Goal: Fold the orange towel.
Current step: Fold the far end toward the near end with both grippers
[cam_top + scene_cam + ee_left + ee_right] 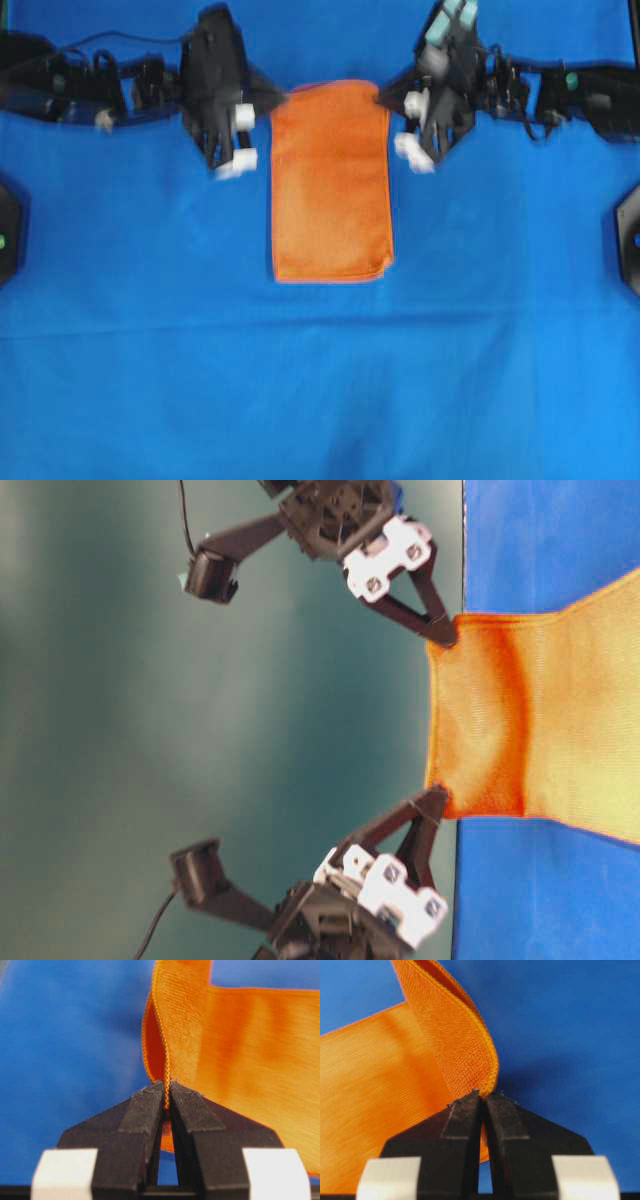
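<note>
The towel's far edge is stretched tight across both grippers and the towel's near end lies flat, so the robot's right gripper should keep going toward the towel's near corner and let go there.
The orange towel lies as a long narrow rectangle on the blue cloth, its near end flat and its far end raised. My left gripper is shut on the far left corner; the left wrist view shows the stitched hem pinched between the black fingertips, with the towel stretching off to the right. My right gripper is shut on the far right corner, the hem curling out of its tips and the towel running left. In the table-level view the held edge of the towel hangs taut between both grippers.
A blue tablecloth covers the whole table, with soft creases across the near half. Black fixtures sit at the left edge and the right edge. Both arms and their cables reach in along the far edge.
</note>
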Available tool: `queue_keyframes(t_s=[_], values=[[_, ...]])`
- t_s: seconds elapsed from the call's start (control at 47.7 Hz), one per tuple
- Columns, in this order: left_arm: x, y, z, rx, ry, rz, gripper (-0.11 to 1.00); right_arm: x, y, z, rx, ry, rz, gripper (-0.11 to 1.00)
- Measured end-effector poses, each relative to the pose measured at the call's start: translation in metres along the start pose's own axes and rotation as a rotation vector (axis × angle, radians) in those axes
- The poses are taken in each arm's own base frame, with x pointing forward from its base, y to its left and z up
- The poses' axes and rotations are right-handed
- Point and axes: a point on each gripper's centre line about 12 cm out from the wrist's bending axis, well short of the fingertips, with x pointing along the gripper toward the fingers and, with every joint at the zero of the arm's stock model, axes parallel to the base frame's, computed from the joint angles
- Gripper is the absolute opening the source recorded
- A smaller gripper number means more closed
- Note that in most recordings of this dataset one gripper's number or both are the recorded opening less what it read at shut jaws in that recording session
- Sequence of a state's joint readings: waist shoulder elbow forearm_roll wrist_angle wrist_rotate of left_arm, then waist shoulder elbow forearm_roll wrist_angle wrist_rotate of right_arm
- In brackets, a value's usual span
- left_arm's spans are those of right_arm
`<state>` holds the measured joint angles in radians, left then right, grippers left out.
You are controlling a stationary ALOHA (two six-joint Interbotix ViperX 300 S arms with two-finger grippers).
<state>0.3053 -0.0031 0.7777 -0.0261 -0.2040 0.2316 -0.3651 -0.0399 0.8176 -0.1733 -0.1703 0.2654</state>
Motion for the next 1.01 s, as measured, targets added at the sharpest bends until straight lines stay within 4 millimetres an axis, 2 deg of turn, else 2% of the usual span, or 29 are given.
queue_keyframes(t_s=[0.251, 0.524, 0.712, 0.838, 1.006], values=[[-0.017, -0.06, -0.01, 0.032, 0.018, -0.139, 0.02, -0.011, 0.043, -0.021, -0.042, 0.049, 0.095, 0.02], [-0.023, -0.105, -0.016, 0.083, 0.046, -0.25, 0.02, -0.018, 0.08, -0.036, -0.066, 0.098, 0.174, 0.02], [-0.017, -0.124, -0.025, 0.077, 0.082, -0.286, 0.02, -0.016, 0.093, -0.048, -0.065, 0.133, 0.198, 0.02], [-0.009, -0.128, -0.032, 0.078, 0.105, -0.29, 0.02, -0.007, 0.096, -0.062, -0.06, 0.179, 0.195, 0.02], [-0.004, -0.129, -0.036, 0.075, 0.105, -0.29, 0.02, 0.0, 0.097, -0.068, -0.042, 0.2, 0.186, 0.02]])
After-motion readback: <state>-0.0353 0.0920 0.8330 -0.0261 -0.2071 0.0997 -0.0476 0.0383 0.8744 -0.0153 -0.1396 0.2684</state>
